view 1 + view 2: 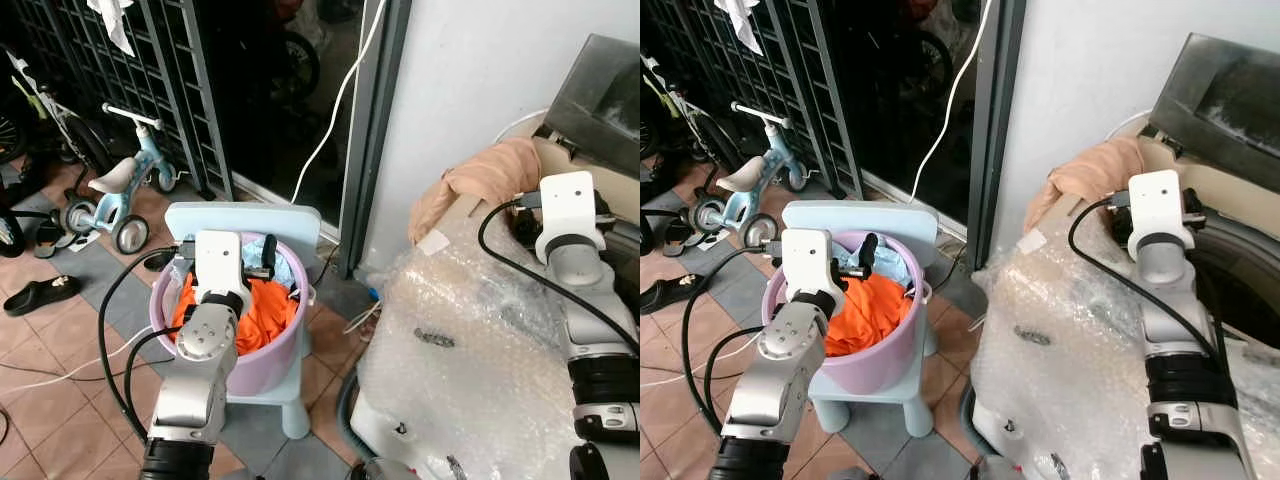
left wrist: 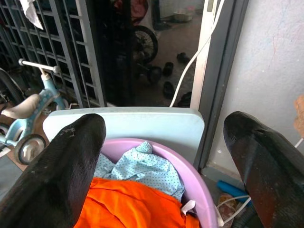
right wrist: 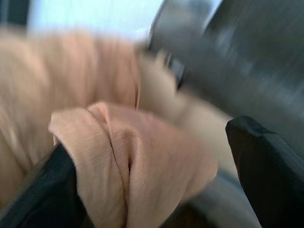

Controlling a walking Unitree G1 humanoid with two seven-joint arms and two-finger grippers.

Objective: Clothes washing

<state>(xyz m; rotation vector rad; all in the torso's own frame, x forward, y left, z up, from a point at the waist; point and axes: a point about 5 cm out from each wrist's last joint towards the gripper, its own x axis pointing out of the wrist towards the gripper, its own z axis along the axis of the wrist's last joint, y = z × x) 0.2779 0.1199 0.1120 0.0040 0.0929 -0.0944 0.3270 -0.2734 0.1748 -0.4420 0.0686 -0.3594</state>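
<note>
The peach cloth (image 1: 488, 174) hangs loosely over the machine's edge, so when I pull, its far end will drag behind and sag into the tub.
A purple basin (image 1: 290, 350) stands on a light blue plastic stool (image 1: 240, 215). It holds an orange garment (image 1: 270, 310) and a pale blue dotted garment (image 2: 142, 166). My left gripper (image 2: 164, 121) hovers just above the basin, open, with nothing between its fingers. On the right a peach cloth (image 1: 480, 185) lies bunched on the edge of the washing machine (image 1: 1230, 90), whose lid is up. My right gripper (image 3: 152, 137) is at that cloth, open, and a fold of the cloth (image 3: 128, 171) drapes against one finger.
Bubble wrap (image 1: 470, 340) covers the machine's top and front. A child's tricycle (image 1: 120, 190) and a black sandal (image 1: 40, 292) stand on the tiled floor to the left, before a metal gate (image 1: 150, 60). A white cable (image 1: 335, 110) hangs by the door frame.
</note>
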